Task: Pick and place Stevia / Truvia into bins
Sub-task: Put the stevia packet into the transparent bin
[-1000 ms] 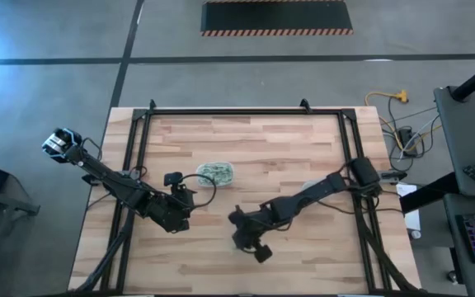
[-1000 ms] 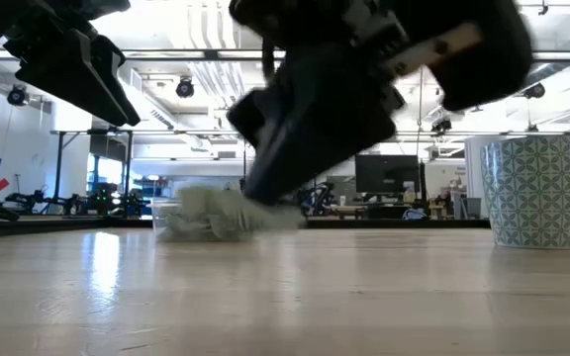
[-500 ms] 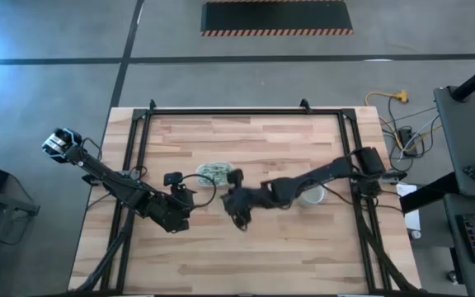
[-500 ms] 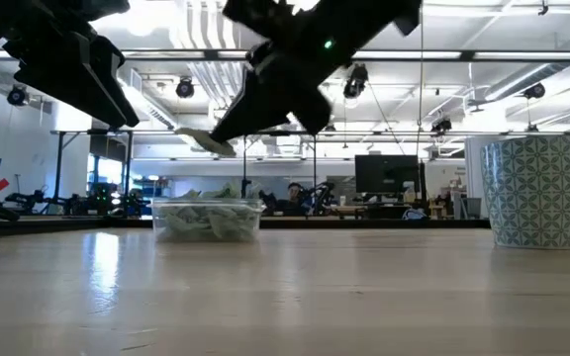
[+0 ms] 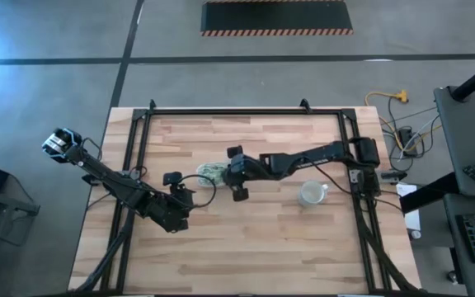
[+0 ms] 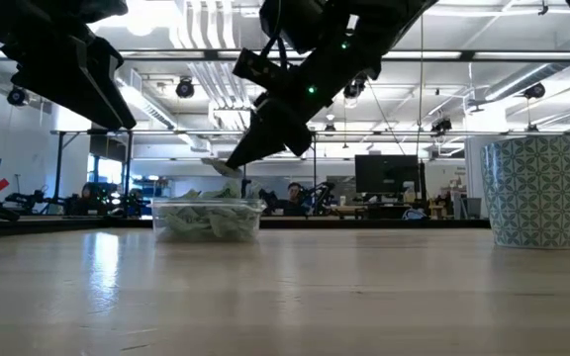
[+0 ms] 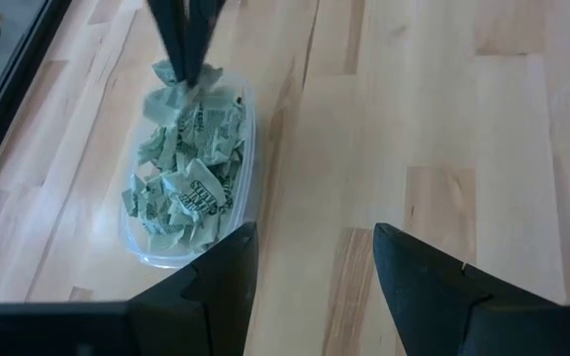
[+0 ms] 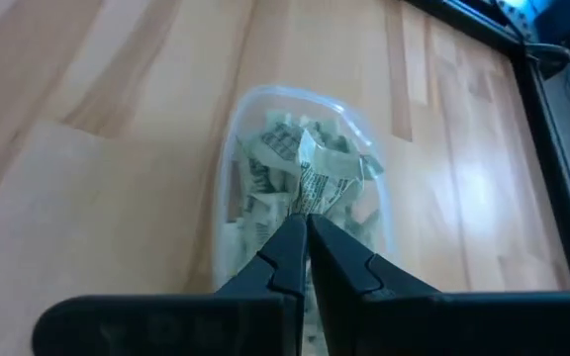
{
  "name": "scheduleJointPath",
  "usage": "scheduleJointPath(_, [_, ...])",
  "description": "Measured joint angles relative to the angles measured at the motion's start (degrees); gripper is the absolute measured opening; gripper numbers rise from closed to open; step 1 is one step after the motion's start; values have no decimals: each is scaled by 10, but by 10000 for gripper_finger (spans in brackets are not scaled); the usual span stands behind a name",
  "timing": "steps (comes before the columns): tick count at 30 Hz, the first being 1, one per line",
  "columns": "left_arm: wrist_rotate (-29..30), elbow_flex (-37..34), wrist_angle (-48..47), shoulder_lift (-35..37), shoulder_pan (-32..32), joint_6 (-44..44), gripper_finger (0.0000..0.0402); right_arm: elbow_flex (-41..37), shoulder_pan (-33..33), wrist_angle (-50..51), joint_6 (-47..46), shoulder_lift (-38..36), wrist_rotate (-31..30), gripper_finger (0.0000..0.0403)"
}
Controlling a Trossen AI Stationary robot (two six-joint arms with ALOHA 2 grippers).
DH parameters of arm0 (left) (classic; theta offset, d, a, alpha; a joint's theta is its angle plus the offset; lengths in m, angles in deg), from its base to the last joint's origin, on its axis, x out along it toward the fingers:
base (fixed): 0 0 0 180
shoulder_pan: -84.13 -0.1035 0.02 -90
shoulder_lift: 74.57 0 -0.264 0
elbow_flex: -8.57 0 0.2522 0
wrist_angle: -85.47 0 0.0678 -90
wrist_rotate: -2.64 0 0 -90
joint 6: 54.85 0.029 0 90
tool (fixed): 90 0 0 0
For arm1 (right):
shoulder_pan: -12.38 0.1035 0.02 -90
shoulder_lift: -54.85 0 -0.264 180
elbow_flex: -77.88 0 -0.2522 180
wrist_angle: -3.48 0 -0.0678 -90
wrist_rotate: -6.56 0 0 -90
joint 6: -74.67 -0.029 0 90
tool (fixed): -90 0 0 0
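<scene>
My right gripper should keep going down until the packet touches the heap (image 6: 212,200) and then let go, because the packet in my right gripper (image 6: 220,167) hangs over the tub, inside the tub's rim.
A clear shallow tub (image 5: 213,172) heaped with pale green Stevia / Truvia packets (image 7: 188,183) rests on its base on the wooden table. My right gripper (image 8: 307,235) hangs just above the tub, shut on one packet (image 8: 317,178). It shows in the low view too, my right gripper (image 6: 236,161) with the packet (image 6: 220,167) over the tub (image 6: 207,219). My left gripper (image 7: 315,282) stands open on the tub's near-left side, raised and with nothing between its fingers. A round cup stands to the right of the tub. My right gripper pinches one packet by an edge (image 8: 310,210) between its two fingertips. The fingers slant down from the table's right side. The packet juts out beyond the fingertips, lifted clear, above the packets that lie in the tub.
The cup, patterned green-and-white, stands on the table to the right of the tub, on the near side of my right arm. A black metal frame (image 5: 130,157) runs along the table's left, far and right edges. Bare wood lies toward the near edge.
My right gripper, shut all the while, has risen from the near middle of the table. It has swung toward the far edge and to the left, carrying the packet to a spot over the tub, and has tipped less steeply downward.
</scene>
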Motion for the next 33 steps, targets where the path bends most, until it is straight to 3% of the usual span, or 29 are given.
scheduleJointPath(16, [0,0,4,0,0,0,185,-26,-19,-47,18,1,44,9])
scheduleJointPath(33, [1,1,5,0,0,-1,185,-26,-27,-58,-4,29,12,9])
